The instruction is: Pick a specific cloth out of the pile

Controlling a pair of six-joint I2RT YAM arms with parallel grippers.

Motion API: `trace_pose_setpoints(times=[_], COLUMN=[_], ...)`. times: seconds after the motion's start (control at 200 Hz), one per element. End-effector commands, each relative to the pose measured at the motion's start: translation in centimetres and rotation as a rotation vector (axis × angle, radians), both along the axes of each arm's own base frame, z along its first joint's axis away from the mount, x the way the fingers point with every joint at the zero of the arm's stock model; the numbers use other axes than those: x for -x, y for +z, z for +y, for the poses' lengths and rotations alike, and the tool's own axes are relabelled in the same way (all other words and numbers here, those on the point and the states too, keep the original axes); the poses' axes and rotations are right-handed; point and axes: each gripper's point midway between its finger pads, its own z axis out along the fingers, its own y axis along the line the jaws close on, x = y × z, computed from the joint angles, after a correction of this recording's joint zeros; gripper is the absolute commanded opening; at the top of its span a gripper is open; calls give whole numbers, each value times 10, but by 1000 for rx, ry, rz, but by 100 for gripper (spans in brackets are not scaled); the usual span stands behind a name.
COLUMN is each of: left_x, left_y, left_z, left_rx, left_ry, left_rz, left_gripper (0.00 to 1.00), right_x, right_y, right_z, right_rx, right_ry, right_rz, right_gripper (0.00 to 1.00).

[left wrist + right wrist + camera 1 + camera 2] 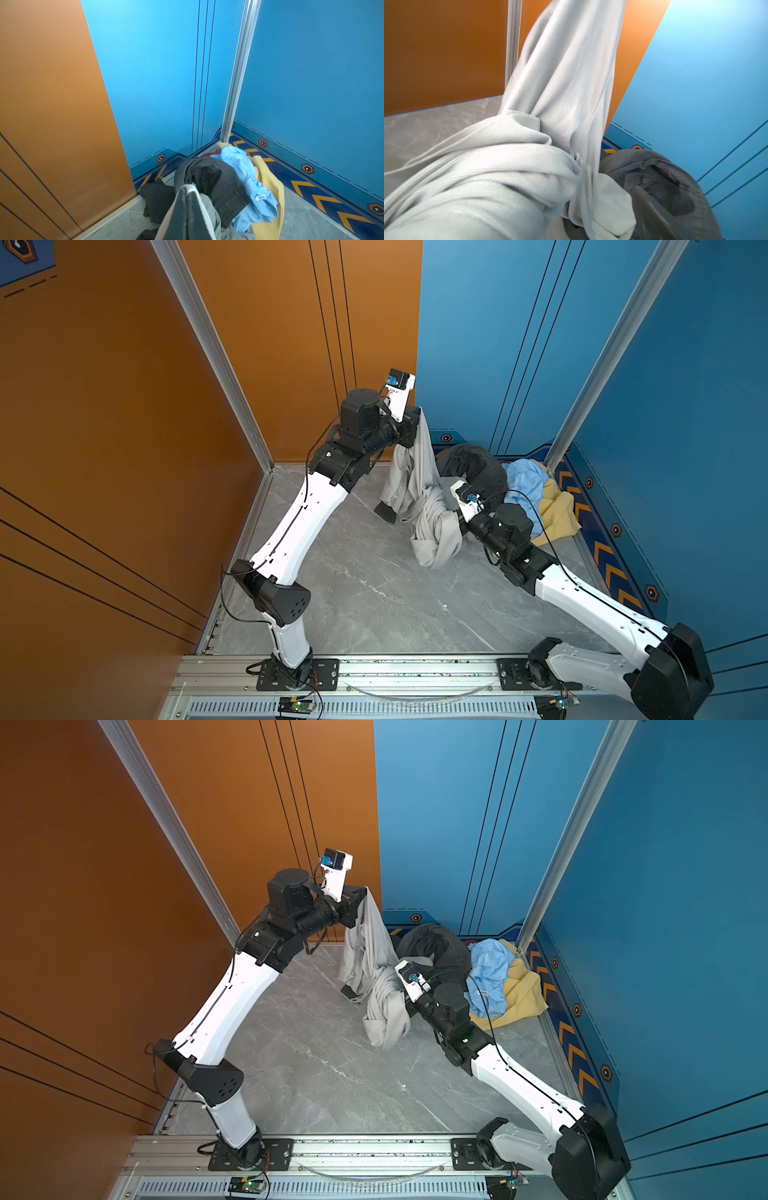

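I should lift the grey cloth's folds [438, 529] with my right gripper while my left gripper pulls the cloth away, because the cloth's lower folds are bunched up against the charcoal garment [449, 479].
The cloth [419, 472] [370, 952], a plain light grey garment, hangs from my raised left gripper [419, 412] [365, 892], which is shut on its top edge. Its lower part bunches on the floor [434, 535]. In the left wrist view the closed fingertips [188, 188] pinch a grey hem. My right gripper [448, 506] [398, 990] sits low against the bunched cloth [508, 166] and stands open; one finger [652, 209] shows, the other is under the folds. The pile [519, 485] [239, 187] lies behind in the far right corner.
The pile shows a dark charcoal garment [478, 468], a light blue shirt [525, 481] and a pale yellow piece [557, 514]. A small dark piece [385, 512] lies under the hanging cloth. An orange wall [124, 427], blue walls [685, 406] and the front rail [415, 672] enclose the floor.
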Motion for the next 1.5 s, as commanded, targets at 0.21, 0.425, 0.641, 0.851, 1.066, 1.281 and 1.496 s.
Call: trace_pose_setpoints(times=[0.21, 0.425, 0.641, 0.851, 1.066, 1.281, 1.496], left_x=[-11, -9, 3, 25, 51, 56, 40], left_y=[-8, 1, 33, 65, 85, 83, 59], left_z=[11, 9, 9, 4, -3, 18, 51], left_rx=[82, 115, 159, 212, 221, 181, 153], left_ry=[25, 3, -27, -88, -134, -79, 14], left_rz=[11, 2, -51, -91, -121, -109, -46], left_gripper=[0, 0, 0, 0, 0, 0, 0], right_x=[-3, -36, -51, -84, -147, -192, -177], right_y=[57, -30, -74, -110, -135, -74, 29], right_z=[-13, -6, 3, 13, 34, 16, 13], right_rx=[-45, 3, -43, -83, -165, -218, -330], right_ry=[-76, -19, 21, 69, 56, -109, -99], right_rz=[-97, 367, 544, 472, 396, 280, 244], right_gripper=[91, 92, 92, 94, 89, 0, 0])
